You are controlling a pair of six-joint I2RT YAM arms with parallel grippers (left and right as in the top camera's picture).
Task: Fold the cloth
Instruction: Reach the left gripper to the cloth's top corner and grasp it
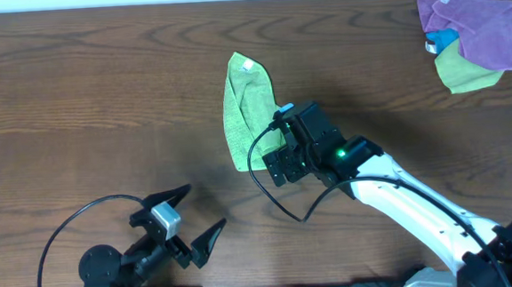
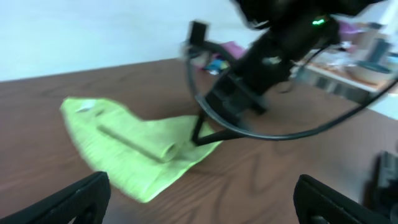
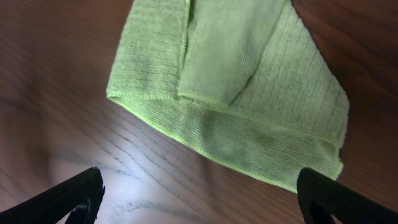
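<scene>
Next, my left gripper will shift the tagged far end [image 1: 243,67] with closed fingers while my right gripper moves back, because the cloth is crooked with a fold [image 1: 245,117] running toward its white tag.
The cloth [image 1: 247,108] is light lime green and lies folded into a narrow, slanted shape in the middle of the table, its white tag [image 1: 249,66] at the far end. My right gripper [image 1: 279,151] hovers open at the cloth's near right edge. In the right wrist view the cloth [image 3: 249,93] fills the upper part, with a smaller flap doubled over it, and bare wood shows between the fingers of the gripper [image 3: 199,199]. My left gripper [image 1: 198,220] is open near the front left, well clear of the cloth [image 2: 130,155], with only table between its jaws [image 2: 199,205].
A purple cloth [image 1: 476,23] is bunched with a yellower green cloth [image 1: 465,73] and a small blue item [image 1: 441,41] at the far right corner. A black cable [image 1: 273,196] loops from the right arm, and another cable [image 1: 66,235] arcs beside the left arm's base.
</scene>
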